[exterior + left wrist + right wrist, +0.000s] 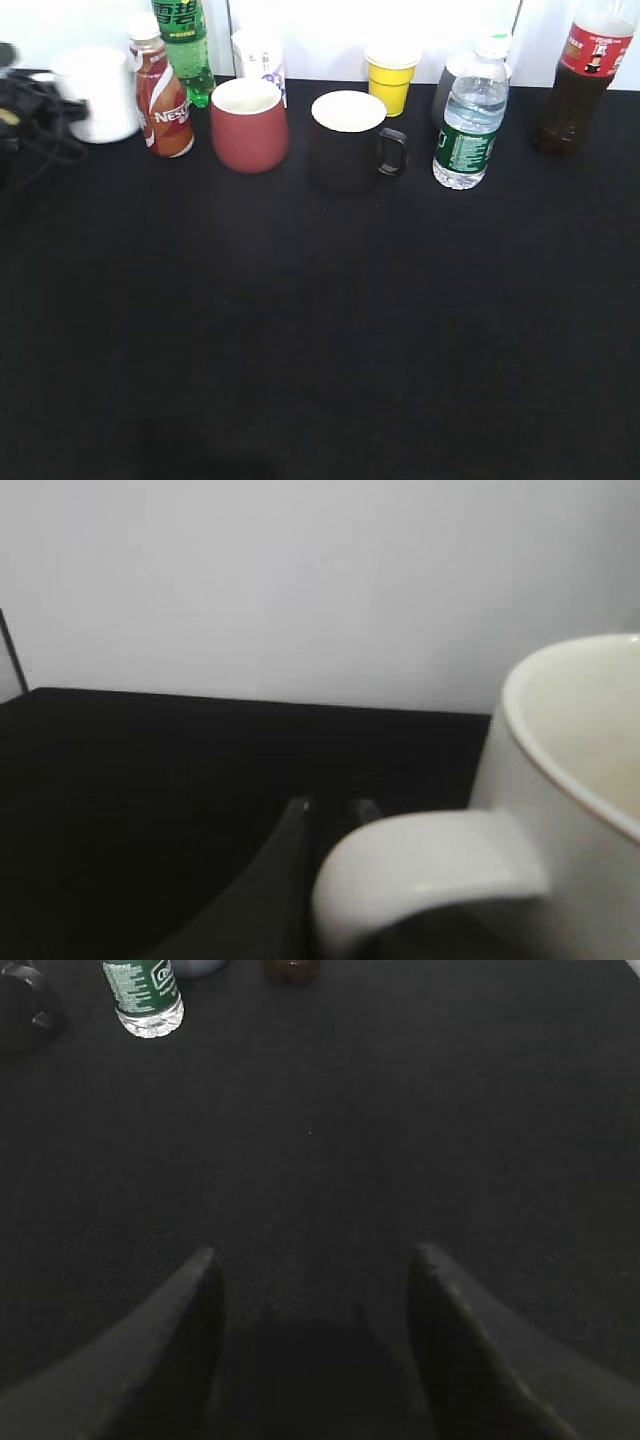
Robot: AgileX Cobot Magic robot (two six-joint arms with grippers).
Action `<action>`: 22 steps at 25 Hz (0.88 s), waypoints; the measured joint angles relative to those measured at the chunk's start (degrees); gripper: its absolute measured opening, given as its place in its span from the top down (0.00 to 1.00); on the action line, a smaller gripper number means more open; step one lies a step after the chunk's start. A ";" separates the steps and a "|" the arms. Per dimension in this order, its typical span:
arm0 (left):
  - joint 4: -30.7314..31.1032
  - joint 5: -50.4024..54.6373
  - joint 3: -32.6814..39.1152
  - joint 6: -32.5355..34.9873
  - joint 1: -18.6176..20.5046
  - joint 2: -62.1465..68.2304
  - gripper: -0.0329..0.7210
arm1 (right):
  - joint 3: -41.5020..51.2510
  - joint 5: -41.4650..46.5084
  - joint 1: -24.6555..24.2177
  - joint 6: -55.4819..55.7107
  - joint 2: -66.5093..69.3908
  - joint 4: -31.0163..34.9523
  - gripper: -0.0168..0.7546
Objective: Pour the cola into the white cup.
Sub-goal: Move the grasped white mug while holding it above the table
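My gripper is about to pour, and dark liquid [573, 104] reaches the red label, so the cola's level [585, 75] will drop below it but some will stay at the base.
My left gripper holds the white cup [100, 95] up off the black table at the far left back. In the left wrist view its rim and loop handle [430, 875] fill the right side. My left gripper [332, 805] is shut on the handle, its two dark fingertips close together beside the loop; in the exterior view the left arm [25, 110] is a dark blur against the cup. The cola [585, 80] stands upright at the far right back; only its base [291, 970] shows in the right wrist view. My right gripper [315, 1255] is open and empty over bare table, well short of the cola.
Along the back stand a Nescafe bottle [165, 105], a green bottle [185, 40], a red mug [248, 125], a printed paper cup [260, 55], a black mug [350, 140], a yellow cup [390, 75] and a water bottle [470, 115]. The water bottle also shows in the right wrist view [142, 995].
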 joint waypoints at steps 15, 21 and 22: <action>9.26 -9.05 48.67 -0.25 -16.31 -42.35 0.88 | -0.87 -6.28 0.00 0.00 0.87 2.76 0.40; 9.68 -9.05 48.67 -0.38 -18.05 -42.35 0.88 | 12.46 -64.15 0.00 0.00 27.62 0.60 0.33; 9.68 -9.05 48.67 -0.43 -18.05 -42.35 0.88 | 13.39 -73.05 0.00 0.00 34.57 0.40 0.22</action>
